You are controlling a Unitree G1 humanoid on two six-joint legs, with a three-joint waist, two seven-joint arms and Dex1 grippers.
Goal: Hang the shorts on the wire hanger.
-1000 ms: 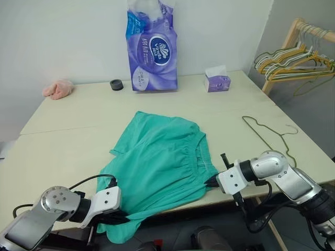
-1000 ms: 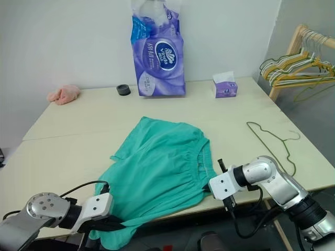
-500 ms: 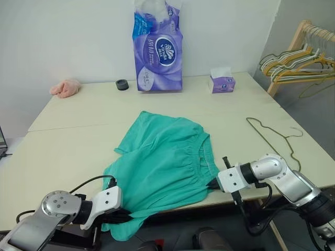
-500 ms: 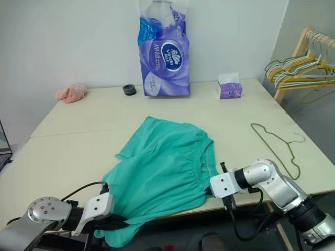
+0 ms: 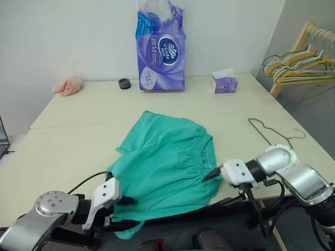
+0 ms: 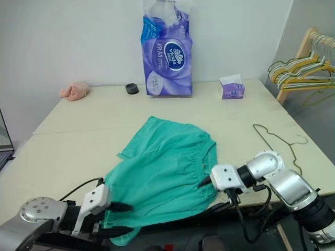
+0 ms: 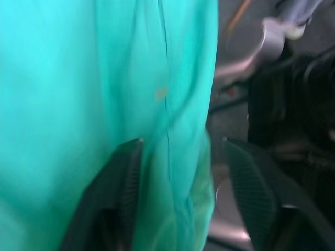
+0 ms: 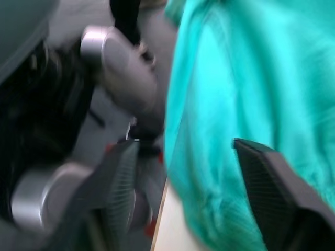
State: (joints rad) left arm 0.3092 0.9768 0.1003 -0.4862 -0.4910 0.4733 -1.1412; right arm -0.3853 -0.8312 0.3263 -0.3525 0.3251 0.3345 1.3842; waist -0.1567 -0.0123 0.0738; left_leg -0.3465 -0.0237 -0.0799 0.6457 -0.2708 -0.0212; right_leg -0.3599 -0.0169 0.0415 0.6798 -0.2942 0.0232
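Fine gathers bunch up the waistband's cloth. I expect the waistband of the shorts to stretch over the wire hanger's end when I pull the waistband's corner.
The teal-green shorts lie spread on the pale table, their near hem hanging over the front edge. My left gripper is open at the hanging hem on the near left, and loose fabric falls between its fingers in the left wrist view. My right gripper is open at the waistband corner on the right, one finger above the cloth and one at the table edge. The thin olive wire hanger lies flat on the table right of the shorts.
A purple tissue pack, a small tissue box, a black ring and a pink cloth stand along the table's back. A wooden rack with several hangers is at the far right.
Both grippers went from shut on the shorts' edge to open and rose a little. The shorts have settled onto the table. The camera view has shifted.
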